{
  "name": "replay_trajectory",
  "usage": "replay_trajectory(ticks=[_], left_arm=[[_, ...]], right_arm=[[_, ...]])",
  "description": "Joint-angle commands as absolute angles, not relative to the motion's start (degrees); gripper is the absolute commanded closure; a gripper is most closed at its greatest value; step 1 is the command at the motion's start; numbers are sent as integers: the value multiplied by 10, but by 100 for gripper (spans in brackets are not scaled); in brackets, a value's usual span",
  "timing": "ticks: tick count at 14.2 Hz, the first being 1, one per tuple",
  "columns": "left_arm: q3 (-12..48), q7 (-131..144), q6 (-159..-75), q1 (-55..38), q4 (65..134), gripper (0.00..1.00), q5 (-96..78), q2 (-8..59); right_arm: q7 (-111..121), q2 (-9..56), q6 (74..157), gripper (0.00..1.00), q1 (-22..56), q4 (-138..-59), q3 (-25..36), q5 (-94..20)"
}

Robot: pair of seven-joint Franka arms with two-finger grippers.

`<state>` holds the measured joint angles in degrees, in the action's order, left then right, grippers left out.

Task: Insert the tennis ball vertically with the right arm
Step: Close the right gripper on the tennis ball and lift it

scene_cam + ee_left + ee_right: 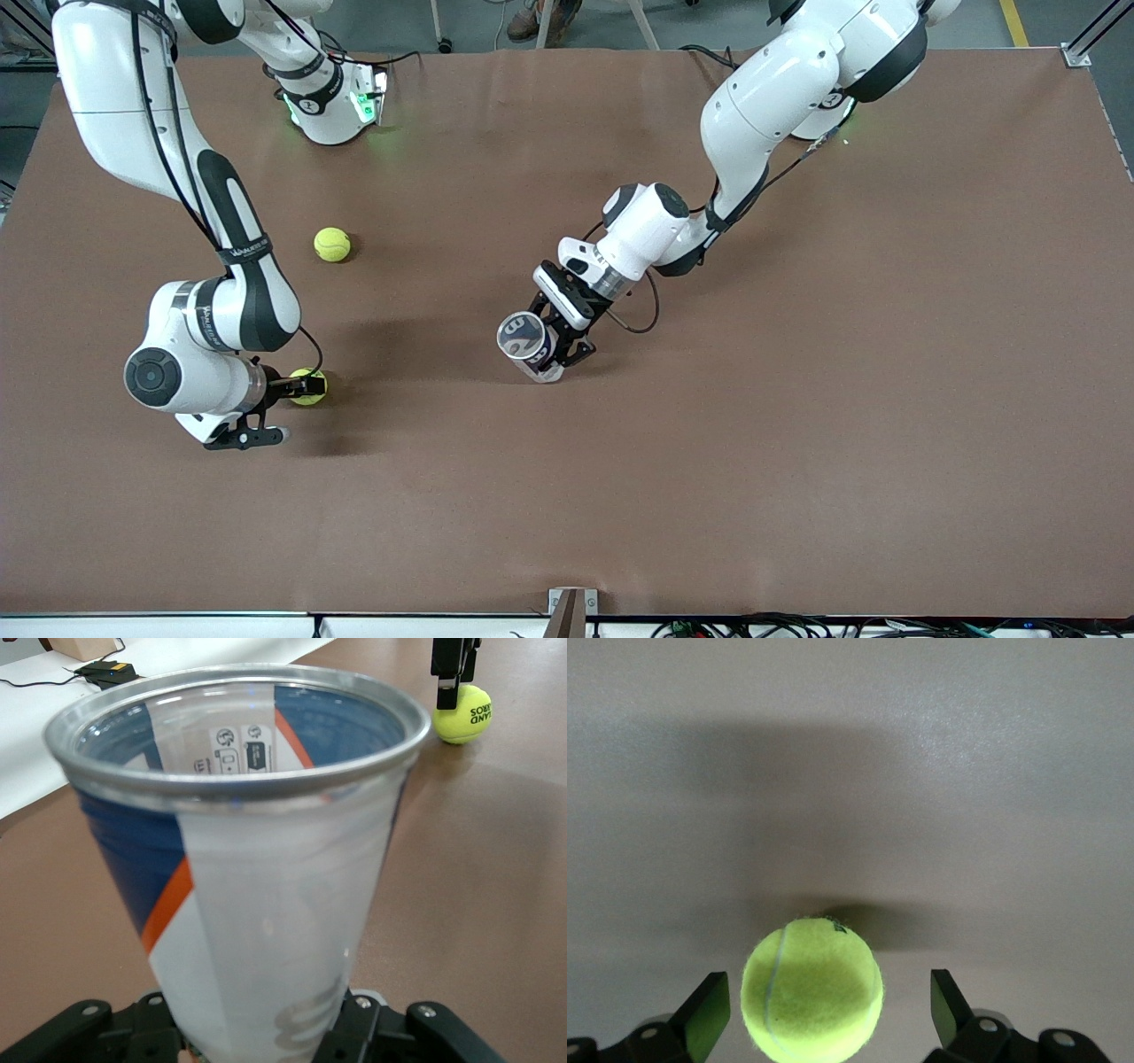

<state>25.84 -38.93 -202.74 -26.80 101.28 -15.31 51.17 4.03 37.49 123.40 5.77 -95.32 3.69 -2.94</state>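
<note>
I expect the tennis ball [309, 399] to fall deep into the can's wide opening [522, 335] when I let go of it there, since only a grey, empty inside shows.
A yellow-green tennis ball [312, 388] lies on the brown table at the right arm's end. My right gripper [299, 390] is down around it and open. In the right wrist view the ball [812, 989] sits between the two fingers [709, 1014] with a gap on each side. My left gripper [558, 341] is shut on a clear plastic ball can [527, 344] with a blue and orange label, near the table's middle. The can's open metal-rimmed mouth [239, 726] points upward, a little tilted. The left wrist view also shows the ball [462, 714] with a right finger [447, 673] beside it.
A second tennis ball [332, 245] lies on the table farther from the front camera than the right gripper, toward the right arm's base [332, 106]. The brown table [797, 399] is bare toward the left arm's end. A bracket [571, 611] sits at the near edge.
</note>
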Motion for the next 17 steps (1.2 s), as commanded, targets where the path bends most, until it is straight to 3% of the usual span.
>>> replay_trajectory(ticks=[1,3,5,8,9,13,17], left_arm=[[258,-386,-2035,-270,1011,47,-157,517],[258,-385,-2035,-270,1011,47,-157,517],[258,-385,-2035,-270,1011,47,-157,517],[258,-386,-2035,-270,1011,47,-157,517],[258,-385,-2035,-270,1011,47,-157,517],[258,-385,-2035,-270,1011,47,-157,517],[258,-385,-2035,-270,1011,47,-157,517]], right_arm=[[38,374,1240,2,55,-962,32,-25],[38,378,1244,9,56,-966,32,-25],[38,378,1250,22,56,-973,32,-25],[36,378,1247,56,55,-972,32,-26],[36,378,1246,62,55,-972,32,-26],[36,375,1241,72,57,-971,31,-26],[34,330,1171,78,86,-945,30,-26]])
